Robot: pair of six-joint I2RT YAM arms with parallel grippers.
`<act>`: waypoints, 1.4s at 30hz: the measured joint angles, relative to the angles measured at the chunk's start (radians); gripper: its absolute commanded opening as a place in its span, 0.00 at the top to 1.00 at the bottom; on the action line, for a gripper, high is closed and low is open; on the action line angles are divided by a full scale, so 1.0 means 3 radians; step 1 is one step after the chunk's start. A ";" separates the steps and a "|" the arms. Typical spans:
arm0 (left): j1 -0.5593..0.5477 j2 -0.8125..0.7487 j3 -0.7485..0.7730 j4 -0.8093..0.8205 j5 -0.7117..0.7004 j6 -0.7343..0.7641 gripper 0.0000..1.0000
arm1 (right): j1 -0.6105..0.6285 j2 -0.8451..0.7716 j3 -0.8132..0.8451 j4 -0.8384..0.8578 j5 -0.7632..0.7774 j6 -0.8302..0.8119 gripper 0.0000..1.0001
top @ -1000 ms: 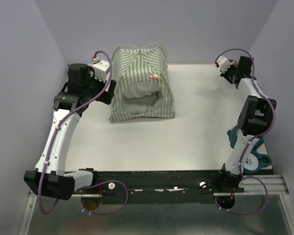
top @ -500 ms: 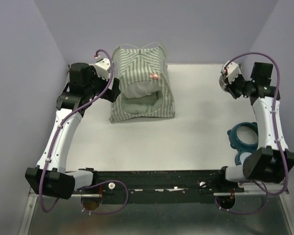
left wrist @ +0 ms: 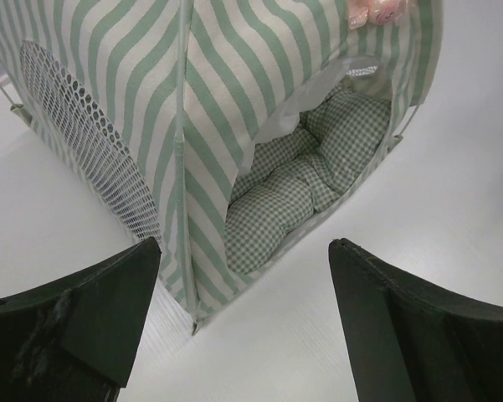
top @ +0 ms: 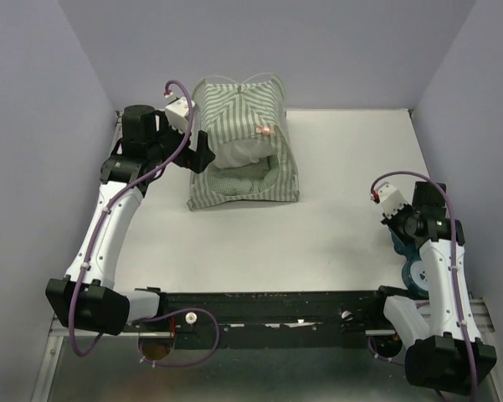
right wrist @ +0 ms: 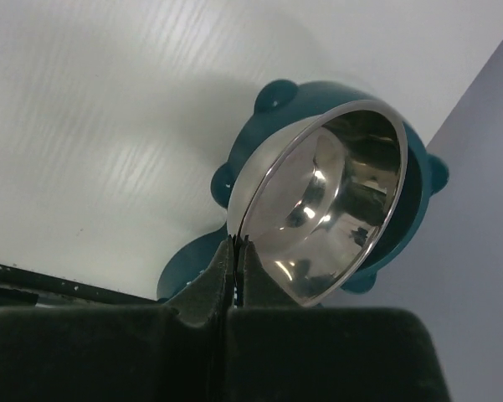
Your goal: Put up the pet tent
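The steel bowl's bottom [right wrist: 314,180] is over the teal bowl stand's opening [right wrist: 403,211]. My right gripper keeps lowering the bowl, releasing its rim once the bowl sits inside.
The pet tent [top: 243,126] stands upright at the table's far middle, green-and-white striped, with a pink tag [top: 264,131] above its doorway. A green checked cushion [left wrist: 301,184] lies inside. In the left wrist view the tent [left wrist: 209,100] shows a mesh panel and a thin whitish pole. My left gripper [top: 202,157] hovers open at the tent's front left corner, and nothing lies between the fingers of that gripper [left wrist: 243,251]. My right gripper [right wrist: 236,241] is shut on the rim of a tilted steel bowl [right wrist: 335,201].
A teal bowl stand [top: 414,272] sits at the near right table edge under my right gripper [top: 399,239]. From the right wrist, the teal stand [right wrist: 276,96] lies just behind the bowl. Purple walls close in the sides and back.
My right arm has swung from the far right corner down to the near right, over the teal stand. My left gripper edged closer to the tent's front left corner.
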State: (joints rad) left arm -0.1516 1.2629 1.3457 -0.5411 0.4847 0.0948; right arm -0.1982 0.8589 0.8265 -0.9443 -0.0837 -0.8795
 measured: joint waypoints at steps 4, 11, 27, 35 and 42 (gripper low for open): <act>0.0000 0.0017 0.0037 0.0004 0.0074 -0.0052 0.01 | 0.0000 0.0217 -0.0066 0.0052 0.0306 0.0081 0.99; 0.0000 0.0045 0.0186 -0.0086 0.0150 -0.0131 0.01 | 0.0000 0.0431 -0.0270 0.0459 0.0529 0.0136 0.99; 0.0000 0.0047 0.0412 -0.0319 0.0103 -0.0094 0.01 | -0.0243 0.0684 -0.0621 0.1123 0.0841 -0.0141 0.99; 0.0000 0.0005 0.0385 -0.0315 0.0048 -0.0113 0.01 | -0.0313 0.1294 -0.0446 0.1600 0.0888 -0.0594 0.99; 0.0000 0.0008 0.0385 -0.0326 -0.0037 -0.0099 0.01 | -0.0338 0.2285 0.0434 0.1756 0.0870 -0.0614 0.57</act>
State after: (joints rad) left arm -0.1516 1.2652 1.4612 -0.6388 0.4736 0.0650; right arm -0.2996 1.5444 0.9565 -0.4175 0.1772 -1.0637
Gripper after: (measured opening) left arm 0.988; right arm 0.063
